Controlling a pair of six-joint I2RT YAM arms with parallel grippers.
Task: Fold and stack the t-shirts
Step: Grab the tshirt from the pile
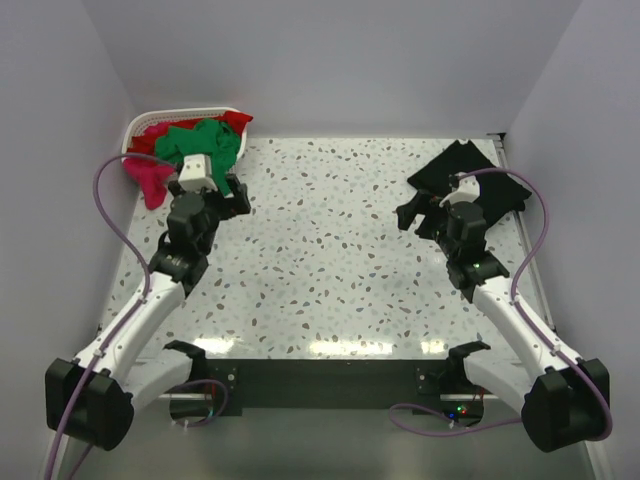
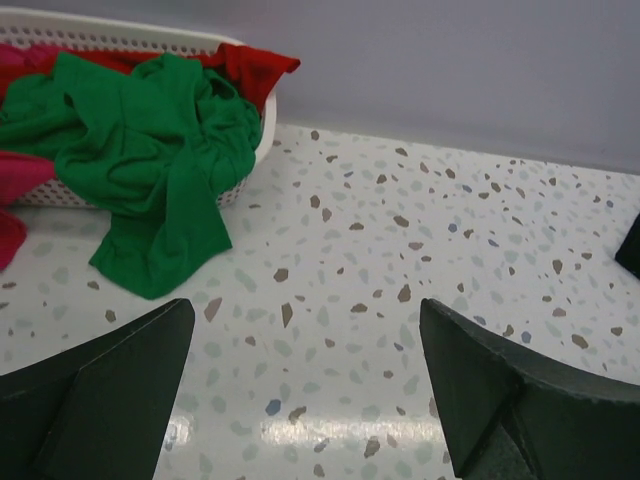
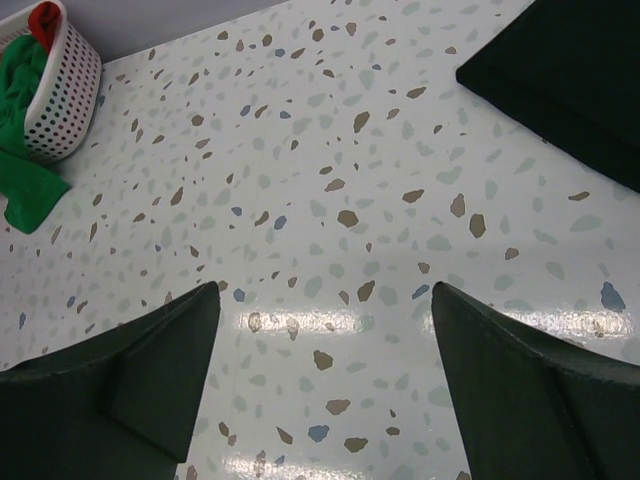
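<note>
The green t-shirt (image 1: 216, 142) is on top of the pile in the basket, so my left gripper should stay open and keep moving toward its bunched middle (image 1: 188, 140) until the fingers are on both sides of a fold.
A bright green t-shirt (image 1: 205, 142) spills out of the basket at the back left and hangs onto the table; it also shows in the left wrist view (image 2: 150, 140). A red t-shirt (image 1: 236, 120) lies under it, and a magenta-pink t-shirt (image 1: 150, 182) hangs over the basket's near side. A black t-shirt (image 1: 470, 175) lies flat at the back right, also in the right wrist view (image 3: 570, 80). My left gripper (image 1: 238, 195) (image 2: 307, 310) is open and empty, just in front of the green shirt. My right gripper (image 1: 418, 215) (image 3: 325, 290) is open and empty, left of the black shirt.
The white lattice basket (image 1: 160, 118) stands in the back left corner and shows in the right wrist view (image 3: 62, 100). Grey walls close the table on the left, back and right. The speckled tabletop (image 1: 330, 250) lies between the two arms.
</note>
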